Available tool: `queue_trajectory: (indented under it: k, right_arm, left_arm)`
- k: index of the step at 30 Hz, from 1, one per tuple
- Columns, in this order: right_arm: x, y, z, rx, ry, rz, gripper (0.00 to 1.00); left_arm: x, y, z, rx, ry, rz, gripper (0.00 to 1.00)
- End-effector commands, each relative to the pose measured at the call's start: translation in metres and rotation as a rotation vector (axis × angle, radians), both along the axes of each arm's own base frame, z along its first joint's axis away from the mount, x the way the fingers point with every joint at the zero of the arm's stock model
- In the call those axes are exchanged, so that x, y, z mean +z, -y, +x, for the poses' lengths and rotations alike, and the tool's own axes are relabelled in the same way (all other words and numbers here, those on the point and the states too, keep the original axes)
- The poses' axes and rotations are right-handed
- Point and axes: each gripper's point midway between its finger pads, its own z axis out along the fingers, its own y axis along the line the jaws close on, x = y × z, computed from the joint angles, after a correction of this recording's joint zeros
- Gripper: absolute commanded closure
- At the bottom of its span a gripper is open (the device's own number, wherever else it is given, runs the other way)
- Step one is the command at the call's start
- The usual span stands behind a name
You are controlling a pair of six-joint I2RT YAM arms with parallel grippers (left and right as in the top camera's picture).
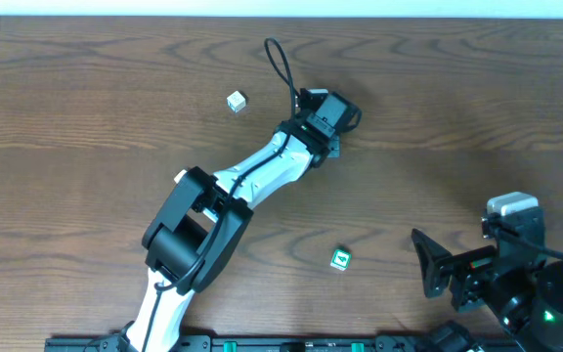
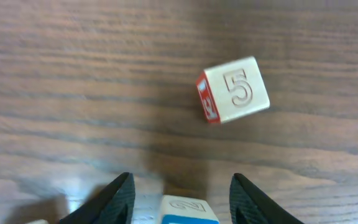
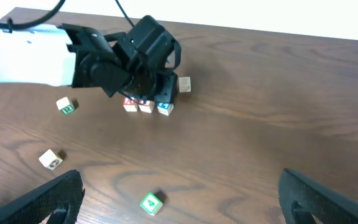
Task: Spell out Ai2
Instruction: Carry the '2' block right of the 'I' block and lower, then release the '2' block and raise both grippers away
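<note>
The blue block (image 3: 165, 108) stands apart from the red blocks, so next my right gripper presses it toward them while my left gripper braces the red end (image 3: 129, 104).
My left gripper (image 2: 182, 179) is open and straddles a block with a "2" on top and a blue side (image 2: 188, 210), with a gap on each side. In the right wrist view it (image 3: 151, 74) hovers over a row of three blocks: red (image 3: 130, 104), red (image 3: 146, 106) and blue (image 3: 165, 108). A "5" block with a red side (image 2: 234, 90) lies just beyond the fingers, slightly turned. In the overhead view the left gripper (image 1: 326, 122) hides the row. My right gripper (image 3: 180, 180) is open and empty at the front right (image 1: 436, 266).
A green "4" block (image 1: 340, 258) lies at front centre and also shows in the right wrist view (image 3: 151, 203). A pale block (image 1: 237, 101) lies left of the left gripper. Another pale block (image 3: 51, 158) lies beside the left arm. The left arm (image 1: 252, 176) crosses the table diagonally.
</note>
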Motion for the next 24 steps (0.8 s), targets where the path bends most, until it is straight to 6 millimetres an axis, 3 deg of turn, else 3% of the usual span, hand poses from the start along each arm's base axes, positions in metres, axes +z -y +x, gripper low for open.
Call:
queue_trajectory:
  k: [1, 3, 6, 9, 10, 12, 13, 16, 18, 21, 24]
  right_arm:
    - [-0.006, 0.010, 0.006, -0.065, -0.005, -0.028, 0.01]
    - [-0.019, 0.013, 0.012, -0.098, -0.025, -0.067, 0.01]
    - [-0.044, 0.006, 0.028, -0.105, -0.056, -0.094, 0.01]
    - [-0.059, -0.002, 0.051, -0.127, -0.053, -0.088, 0.05]
    - [-0.063, -0.005, 0.060, -0.131, -0.058, -0.082, 0.15]
    - [-0.072, -0.009, 0.074, -0.119, -0.082, -0.074, 0.24]
    - [-0.080, -0.008, 0.084, -0.117, -0.108, -0.071, 0.24]
    - [-0.098, 0.006, 0.111, -0.121, -0.184, -0.031, 0.20]
    - [-0.108, 0.012, 0.132, -0.064, -0.233, 0.092, 0.18]
    - [-0.119, 0.026, 0.160, 0.008, -0.268, 0.312, 0.20]
    - [-0.140, 0.018, 0.186, 0.118, -0.330, 0.501, 0.27]
  left_arm:
    - [0.043, 0.005, 0.022, -0.040, 0.095, 0.015, 0.52]
    - [0.076, 0.005, 0.030, -0.037, 0.145, 0.016, 0.58]
    - [0.132, -0.019, 0.042, 0.049, 0.242, 0.048, 0.58]
    - [0.171, -0.069, 0.049, 0.147, 0.263, 0.050, 0.69]
    - [0.177, -0.098, 0.049, 0.211, 0.234, 0.046, 0.76]
    - [0.175, -0.146, 0.046, 0.293, 0.150, 0.035, 0.85]
    - [0.170, -0.167, 0.044, 0.316, 0.093, 0.018, 0.92]
    - [0.155, -0.207, 0.033, 0.278, -0.075, -0.078, 0.94]
    - [0.147, -0.228, 0.026, 0.245, -0.146, -0.115, 0.94]
    - [0.138, -0.245, 0.016, 0.231, -0.188, -0.145, 0.94]
    - [0.123, -0.232, 0.017, 0.169, -0.165, -0.254, 0.94]
